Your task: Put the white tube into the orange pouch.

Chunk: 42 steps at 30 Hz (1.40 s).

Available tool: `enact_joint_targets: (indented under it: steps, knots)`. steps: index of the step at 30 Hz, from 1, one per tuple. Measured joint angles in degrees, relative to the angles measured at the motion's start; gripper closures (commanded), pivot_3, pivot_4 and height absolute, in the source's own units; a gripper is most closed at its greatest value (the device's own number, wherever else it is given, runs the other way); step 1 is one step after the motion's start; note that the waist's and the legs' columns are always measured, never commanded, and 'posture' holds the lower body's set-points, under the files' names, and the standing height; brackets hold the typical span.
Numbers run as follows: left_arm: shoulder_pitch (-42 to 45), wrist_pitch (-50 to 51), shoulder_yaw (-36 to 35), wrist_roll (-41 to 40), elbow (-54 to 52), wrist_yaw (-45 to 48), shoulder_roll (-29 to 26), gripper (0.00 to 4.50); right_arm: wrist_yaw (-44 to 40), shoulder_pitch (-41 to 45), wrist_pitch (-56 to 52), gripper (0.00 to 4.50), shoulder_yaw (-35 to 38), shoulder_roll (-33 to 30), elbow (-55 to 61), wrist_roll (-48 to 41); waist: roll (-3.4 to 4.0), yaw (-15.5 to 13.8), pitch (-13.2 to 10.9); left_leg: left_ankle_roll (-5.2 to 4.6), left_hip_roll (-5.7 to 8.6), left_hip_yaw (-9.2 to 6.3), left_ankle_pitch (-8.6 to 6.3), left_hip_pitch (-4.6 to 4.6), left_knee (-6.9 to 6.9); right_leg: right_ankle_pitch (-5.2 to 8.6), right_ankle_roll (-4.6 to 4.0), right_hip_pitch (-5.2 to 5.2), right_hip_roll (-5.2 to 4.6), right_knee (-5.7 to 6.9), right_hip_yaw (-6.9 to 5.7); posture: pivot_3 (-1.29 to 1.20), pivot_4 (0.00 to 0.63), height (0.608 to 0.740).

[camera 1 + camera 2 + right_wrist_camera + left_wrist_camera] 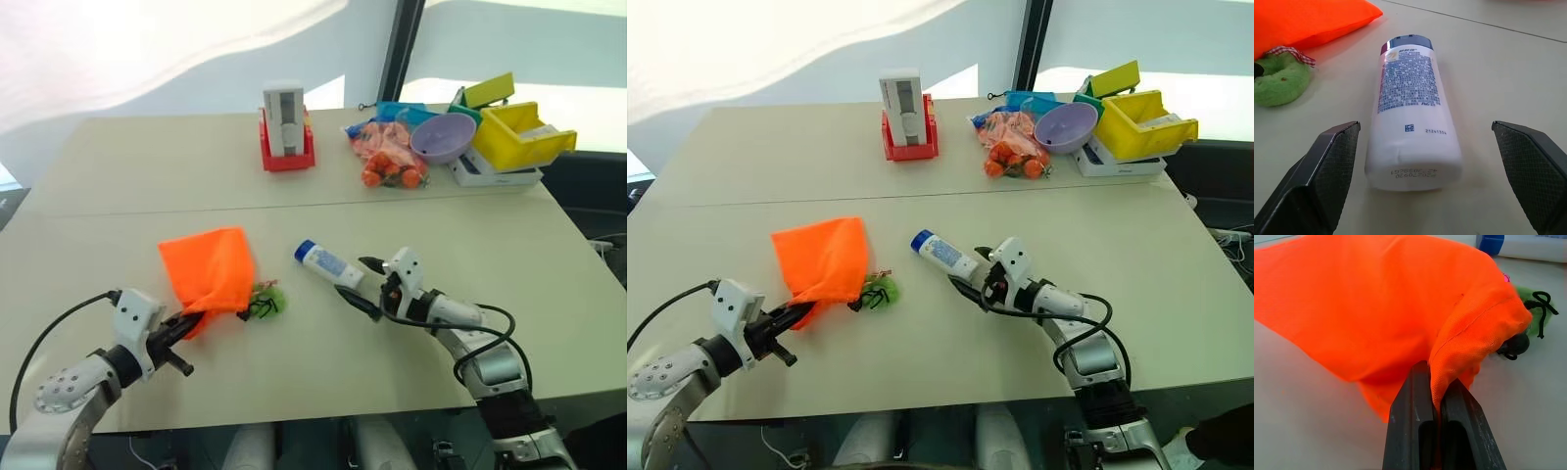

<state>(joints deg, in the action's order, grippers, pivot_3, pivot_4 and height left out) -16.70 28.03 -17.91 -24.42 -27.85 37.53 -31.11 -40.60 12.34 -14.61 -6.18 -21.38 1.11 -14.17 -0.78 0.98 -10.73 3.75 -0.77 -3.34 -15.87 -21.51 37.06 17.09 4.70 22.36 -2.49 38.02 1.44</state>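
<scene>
The white tube's cap (305, 251) faces past the orange pouch, so next my right gripper raises the tube by its flat end (350, 278) and swings the cap toward the pouch.
The orange pouch (208, 268) lies on the near half of the table, its black cord and green plush ring (269, 301) at its right corner. My left gripper (188, 326) is shut on the pouch's near edge (1449, 377). The white tube (328, 264) with its blue cap lies flat to the right of the pouch. My right gripper (364, 284) is open, its fingers standing either side of the tube's flat end (1413, 171) without touching it.
At the table's far side stand a white-grey box in a red holder (286, 132), a clear bag of small orange items (387, 157), a purple bowl (443, 135) and yellow bins (519, 132). A seam crosses the table (441, 323) in the middle.
</scene>
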Motion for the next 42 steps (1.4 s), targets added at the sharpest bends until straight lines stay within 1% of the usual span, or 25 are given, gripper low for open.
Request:
enact_joint_targets:
  steps: [1,2,3,4,6,17,19,21,23,28,30,33,36,38,42]
  knots:
    - [0.46,0.0,0.41,-0.01,0.05,-0.26,0.19,4.46,-0.01,0.0,0.0,0.0,-0.11,0.0,-0.17,0.2,0.0,-0.02,0.0,0.0,0.0,0.0,0.0,0.0,0.0,0.0,0.0,0.0,0.01,0.0,-0.01,0.0,0.15,0.74]
    - [1.03,0.0,0.79,-0.03,0.06,-0.44,0.42,4.49,-0.04,0.0,-0.01,0.26,-0.31,0.04,-0.2,0.4,0.0,-0.02,0.0,0.0,0.0,0.0,0.0,0.0,0.0,0.0,0.0,0.0,0.03,0.0,-0.01,0.0,0.15,0.74]
    - [1.48,0.0,0.97,-0.04,0.1,-0.52,0.55,4.5,-0.1,0.0,-0.01,0.63,-0.37,0.11,-0.2,0.43,0.0,-0.02,0.0,0.0,0.01,0.0,0.0,0.0,0.01,0.0,0.0,-0.01,0.04,0.0,-0.01,0.0,0.15,0.74]
    - [1.64,0.0,1.02,-0.04,0.17,-0.56,0.55,4.5,-0.12,0.0,-0.02,0.86,-0.37,0.11,-0.2,0.44,0.0,-0.01,0.0,0.0,0.01,0.0,0.0,0.0,0.0,0.0,0.0,0.0,0.04,0.0,-0.01,0.0,0.15,0.74]
    - [1.85,0.0,1.14,-0.04,0.45,-0.72,0.55,4.5,-0.14,-0.01,-0.03,1.83,-0.37,0.1,-0.2,0.52,0.0,0.02,0.0,0.0,0.01,0.01,0.0,0.0,0.0,0.0,0.0,0.0,0.05,0.0,-0.01,0.0,0.15,0.74]
    - [3.57,0.46,1.29,-2.45,0.74,-1.81,1.95,4.5,-0.65,-0.25,0.51,1.83,-0.4,0.02,0.03,1.02,0.0,-0.02,0.0,0.0,0.02,0.0,0.0,0.0,0.01,0.0,0.01,-0.01,0.04,0.0,-0.01,0.0,0.15,0.74]
    - [3.82,0.63,1.28,-2.73,0.79,-2.22,2.13,4.5,-0.86,-0.28,0.5,2.33,-0.38,0.0,0.03,0.96,0.0,-0.01,0.0,0.0,0.02,0.0,0.0,0.0,0.01,0.0,0.01,-0.01,0.05,0.0,-0.01,0.0,0.15,0.74]
    - [4.15,0.99,1.26,-3.46,0.95,-2.72,2.4,4.5,-0.92,-0.29,0.51,2.65,-0.3,0.0,0.24,0.85,0.0,-0.02,0.0,0.0,0.02,0.0,0.0,0.0,0.01,-0.01,0.01,-0.02,0.04,0.0,-0.01,0.0,0.15,0.74]
    - [4.53,1.75,1.23,-4.42,1.08,-2.95,2.77,4.5,-0.78,-0.44,0.51,2.73,-0.3,0.0,0.61,0.95,0.0,-0.01,0.0,0.0,0.02,0.0,0.0,0.0,0.01,-0.01,0.01,-0.01,0.05,0.0,-0.02,0.0,0.15,0.74]
    - [5.68,3.74,0.65,-7.67,1.22,-3.87,3.28,4.5,-1.3,-1.47,0.45,2.73,-0.25,-0.25,2.06,0.49,0.0,-0.02,0.0,0.0,0.02,-0.01,0.0,-0.01,0.01,-0.01,0.01,0.0,0.05,0.0,-0.02,0.0,0.15,0.74]
    - [5.77,4.76,0.43,-9.04,1.22,-4.02,3.28,4.5,-2.54,-2.21,-0.56,2.73,-0.04,-0.55,4.08,-1.26,0.0,0.0,0.0,0.0,0.02,0.0,0.0,-0.02,0.0,-0.01,0.02,0.01,0.05,0.0,-0.02,0.0,0.15,0.74]
    - [7.06,7.66,0.17,-12.01,1.22,-4.12,2.76,4.5,-7.0,-2.6,-8.86,2.73,0.67,-3.33,11.97,-9.99,0.01,-0.06,-0.01,0.0,0.0,-0.06,0.0,-0.03,0.01,-0.01,0.02,0.0,0.04,0.01,-0.02,0.0,0.15,0.74]
    - [9.94,9.97,0.13,-14.01,1.24,-4.66,1.83,4.5,-10.35,-2.03,-15.12,2.73,0.67,-5.81,18.72,-16.2,0.0,-0.1,-0.01,0.0,0.01,-0.11,0.0,0.0,0.03,-0.01,0.02,-0.05,0.06,0.0,-0.07,0.0,0.15,0.74]
    - [12.35,11.82,0.08,-15.38,1.71,-5.32,1.54,4.5,-11.72,-1.48,-18.26,2.73,-0.43,-7.58,21.18,-17.99,0.0,-0.18,-0.01,0.0,0.05,-0.1,0.0,-0.01,0.03,-0.01,0.01,-0.05,0.07,0.0,-0.08,0.0,0.15,0.74]
    - [16.41,15.38,0.29,-17.56,2.46,-5.57,-0.15,4.5,-12.92,0.16,-21.77,2.73,-3.92,-8.91,24.03,-18.73,-0.02,-0.06,-0.01,0.0,0.1,-0.09,0.0,-0.03,0.03,-0.01,0.02,0.0,0.11,0.0,-0.07,0.0,0.15,0.74]
